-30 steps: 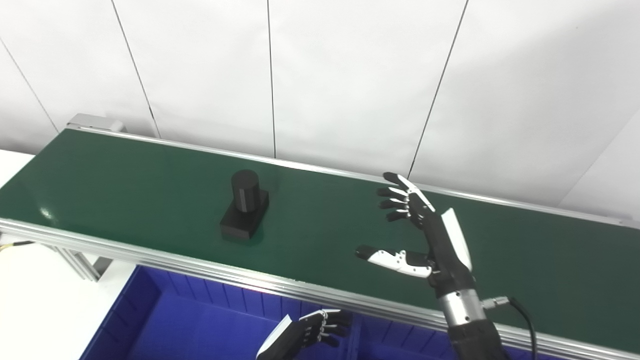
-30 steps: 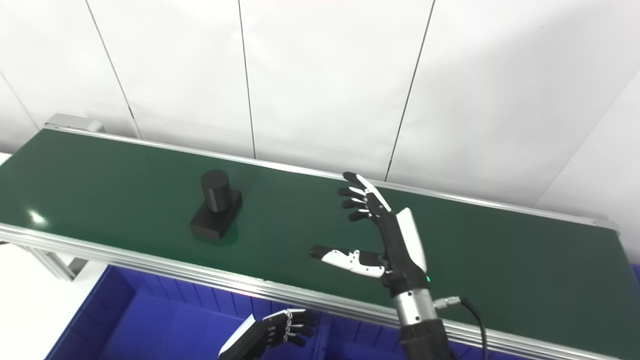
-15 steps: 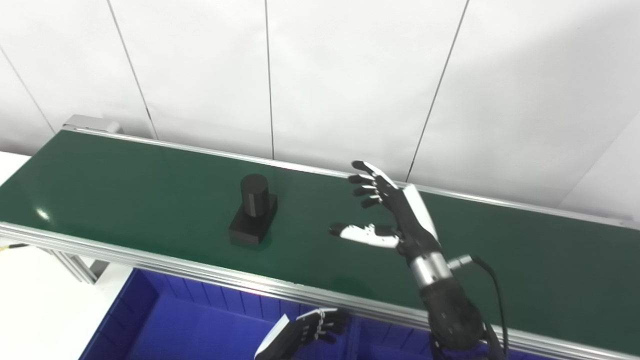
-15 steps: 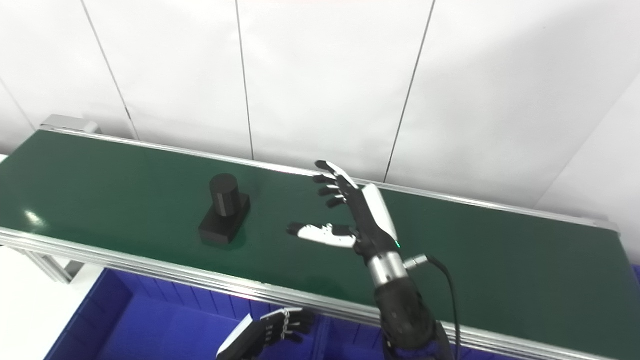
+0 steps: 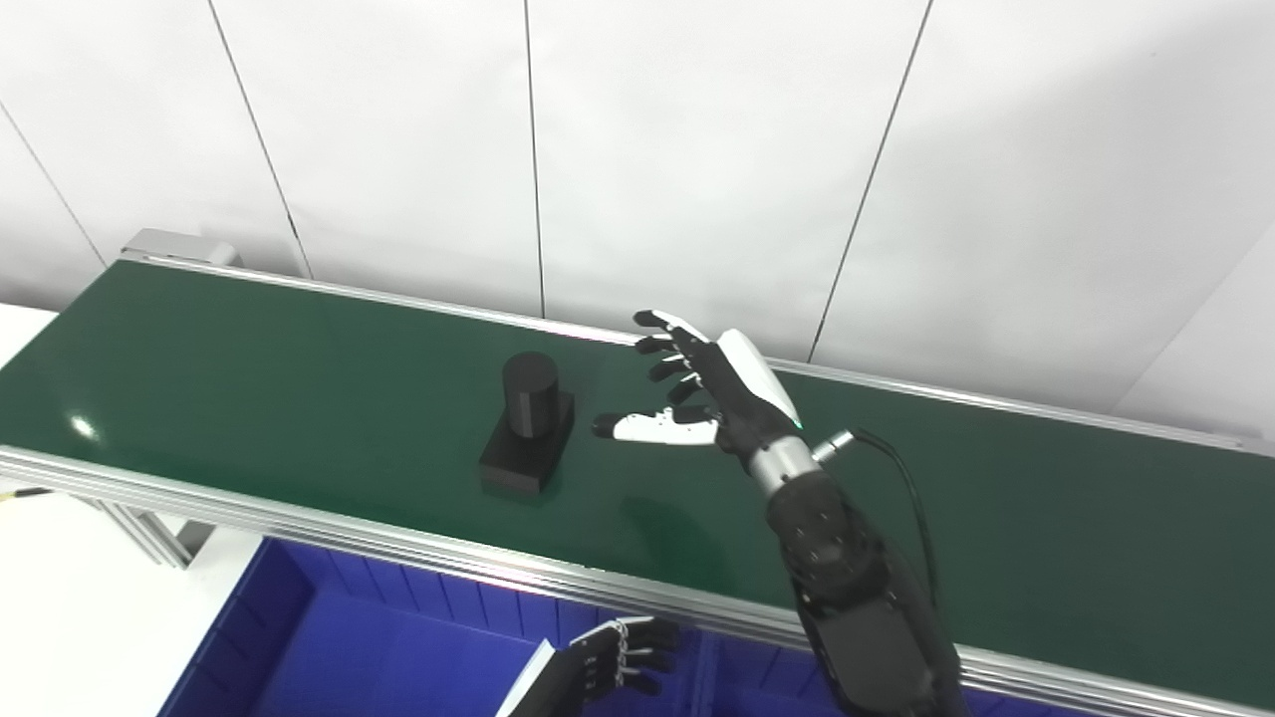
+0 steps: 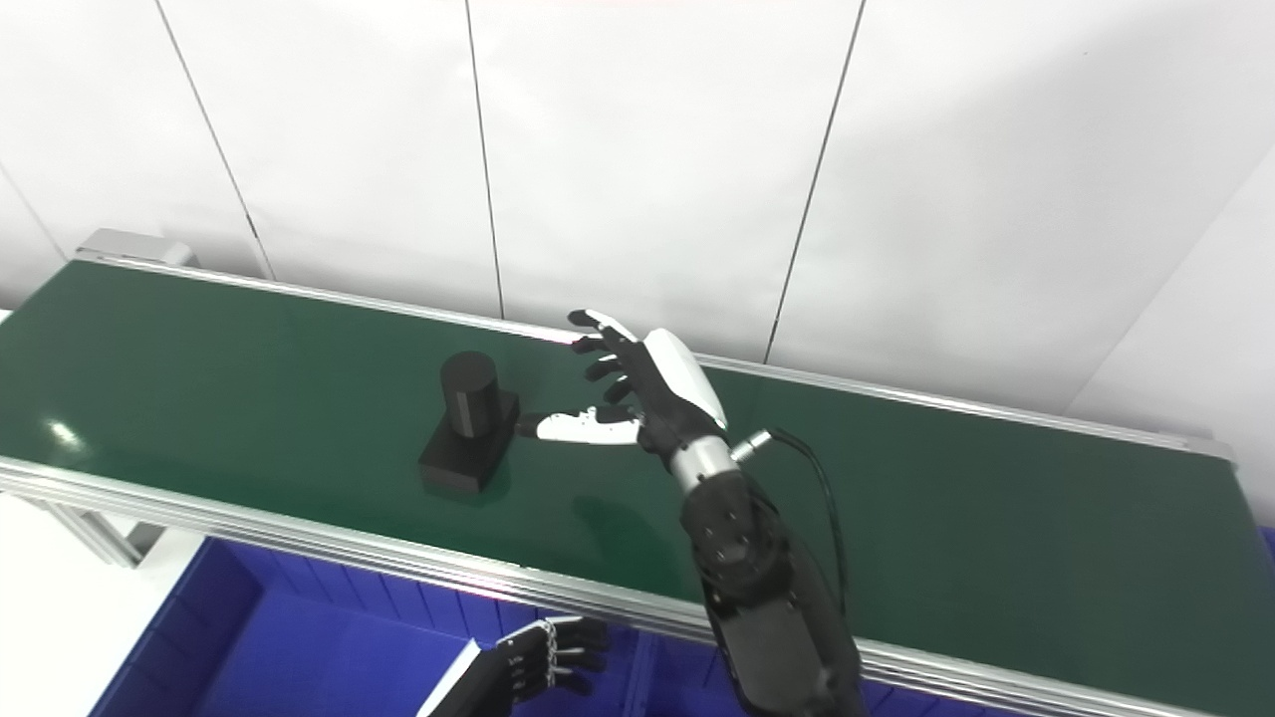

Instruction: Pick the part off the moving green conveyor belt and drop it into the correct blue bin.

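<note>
The black cylinder [image 5: 534,432] sits flush against its rectangular base, so when I lift the cylinder, the whole base [image 5: 520,462] should come with it, firmly joined.
A black part [image 5: 528,426], a short cylinder standing on an oblong base, rides on the green conveyor belt [image 5: 249,388] left of centre. My right hand [image 5: 702,393] hovers over the belt just right of the part, open, fingers spread and thumb pointing at the cylinder with a small gap between them. My left hand [image 5: 608,665] hangs low over the blue bin [image 5: 379,652] in front of the belt, its fingers curled and nothing visible in it.
The belt's aluminium side rails [image 5: 398,543] run along front and back. A white panelled wall [image 5: 697,149] rises right behind the belt. A white table surface [image 5: 70,607] lies at the lower left beside the bin.
My right hand has swept left and farther across the belt, closing on the part. The part has ridden slightly right with the belt. My left hand has risen a little.
</note>
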You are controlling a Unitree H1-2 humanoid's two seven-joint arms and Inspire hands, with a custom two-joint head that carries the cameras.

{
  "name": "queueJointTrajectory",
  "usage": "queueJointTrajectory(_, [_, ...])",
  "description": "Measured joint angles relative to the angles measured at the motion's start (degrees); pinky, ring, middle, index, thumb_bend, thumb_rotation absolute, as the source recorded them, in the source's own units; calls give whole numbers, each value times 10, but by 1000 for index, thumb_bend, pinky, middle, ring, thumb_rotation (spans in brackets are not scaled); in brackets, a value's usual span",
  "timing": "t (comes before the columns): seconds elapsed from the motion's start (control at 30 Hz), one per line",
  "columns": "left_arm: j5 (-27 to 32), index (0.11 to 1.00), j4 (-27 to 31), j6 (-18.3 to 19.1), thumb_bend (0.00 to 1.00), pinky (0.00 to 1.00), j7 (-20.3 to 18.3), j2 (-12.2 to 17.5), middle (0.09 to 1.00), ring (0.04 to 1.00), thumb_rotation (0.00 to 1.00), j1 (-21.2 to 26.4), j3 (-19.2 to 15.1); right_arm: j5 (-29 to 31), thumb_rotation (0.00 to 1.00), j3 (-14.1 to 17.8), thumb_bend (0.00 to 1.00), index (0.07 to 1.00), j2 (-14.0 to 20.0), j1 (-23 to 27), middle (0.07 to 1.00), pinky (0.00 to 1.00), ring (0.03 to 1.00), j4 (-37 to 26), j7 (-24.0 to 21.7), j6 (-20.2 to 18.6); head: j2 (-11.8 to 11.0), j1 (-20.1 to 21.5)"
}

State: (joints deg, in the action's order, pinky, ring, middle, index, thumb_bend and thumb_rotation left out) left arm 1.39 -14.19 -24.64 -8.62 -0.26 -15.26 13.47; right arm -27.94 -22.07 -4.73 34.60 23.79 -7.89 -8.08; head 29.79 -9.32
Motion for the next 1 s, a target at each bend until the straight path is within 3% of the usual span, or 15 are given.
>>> queueJointTrajectory(0.27, [-12,740,20,0,917,596,1,-7,743,688,312,-27,-3,-4,444,-10,823,891,-19,37,817,595,722,80,14,0,4,-1])
queueJointTrajectory(0.63, [-13,729,30,0,929,600,4,-19,736,685,301,-38,0,-4,426,-18,834,908,-52,79,881,687,824,189,45,2,8,-9])
queueJointTrajectory(1.0, [-30,724,30,0,929,572,20,-23,722,661,291,-41,18,-36,385,-60,842,918,-68,141,910,722,853,330,98,20,14,-14])
